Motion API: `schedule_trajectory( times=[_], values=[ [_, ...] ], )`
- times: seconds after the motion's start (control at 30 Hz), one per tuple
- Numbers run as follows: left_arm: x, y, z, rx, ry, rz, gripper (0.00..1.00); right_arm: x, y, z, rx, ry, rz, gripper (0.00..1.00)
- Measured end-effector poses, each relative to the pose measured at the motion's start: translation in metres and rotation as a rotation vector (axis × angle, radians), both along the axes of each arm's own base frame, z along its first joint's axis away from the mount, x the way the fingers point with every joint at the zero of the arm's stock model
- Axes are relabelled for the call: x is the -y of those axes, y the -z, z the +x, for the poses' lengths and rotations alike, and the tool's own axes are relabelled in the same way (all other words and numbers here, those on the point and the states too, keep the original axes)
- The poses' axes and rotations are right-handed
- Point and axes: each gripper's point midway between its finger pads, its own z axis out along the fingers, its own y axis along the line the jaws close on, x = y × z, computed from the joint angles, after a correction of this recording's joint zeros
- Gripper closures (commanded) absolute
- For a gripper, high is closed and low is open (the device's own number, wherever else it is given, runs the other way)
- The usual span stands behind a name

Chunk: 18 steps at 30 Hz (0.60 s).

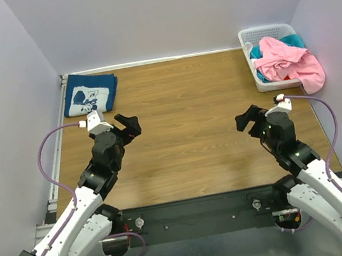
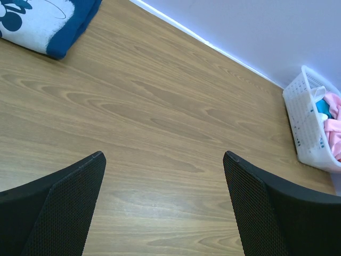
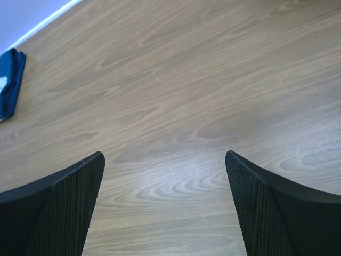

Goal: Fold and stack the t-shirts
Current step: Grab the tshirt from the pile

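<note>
My right gripper should go on moving toward the white basket until it closes on the pink folds (image 1: 284,59), because the light pink t-shirt (image 1: 270,49) is lying over the teal cloth.
The navy blue t-shirt (image 1: 90,93) with a white cartoon print lies folded at the table's far left corner; it also shows in the left wrist view (image 2: 42,24) and as a sliver in the right wrist view (image 3: 9,80). The light pink t-shirt (image 1: 290,62) lies crumpled in and over a white basket (image 1: 258,76) at the far right, also seen in the left wrist view (image 2: 331,130). My left gripper (image 1: 129,125) is open and empty over bare wood. My right gripper (image 1: 247,118) is open and empty over bare wood.
The white basket (image 2: 306,125) also holds a teal cloth (image 1: 293,41). Grey walls close in the table at the back and both sides. The wooden table (image 1: 189,119) lies between the two grippers.
</note>
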Motion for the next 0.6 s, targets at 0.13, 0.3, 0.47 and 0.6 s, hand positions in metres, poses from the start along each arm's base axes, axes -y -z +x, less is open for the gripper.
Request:
schedule_trajectory(
  times=[0.13, 0.3, 0.47, 0.6],
  values=[
    [-0.001, -0.002, -0.001, 0.006, -0.001, -0.003, 0.02, 0.003, -0.006, 0.000, 0.024, 0.022, 0.012, 0.00],
    [-0.001, 0.000, -0.001, 0.006, -0.001, -0.003, 0.02, 0.013, -0.003, 0.005, 0.016, 0.076, -0.020, 0.00],
    [-0.001, -0.001, -0.001, 0.006, -0.001, -0.004, 0.02, 0.025, -0.018, 0.019, 0.020, 0.169, -0.060, 0.00],
    [-0.001, -0.001, -0.001, 0.007, -0.002, -0.007, 0.02, 0.041, -0.050, 0.040, 0.056, 0.292, -0.105, 0.00]
  ],
)
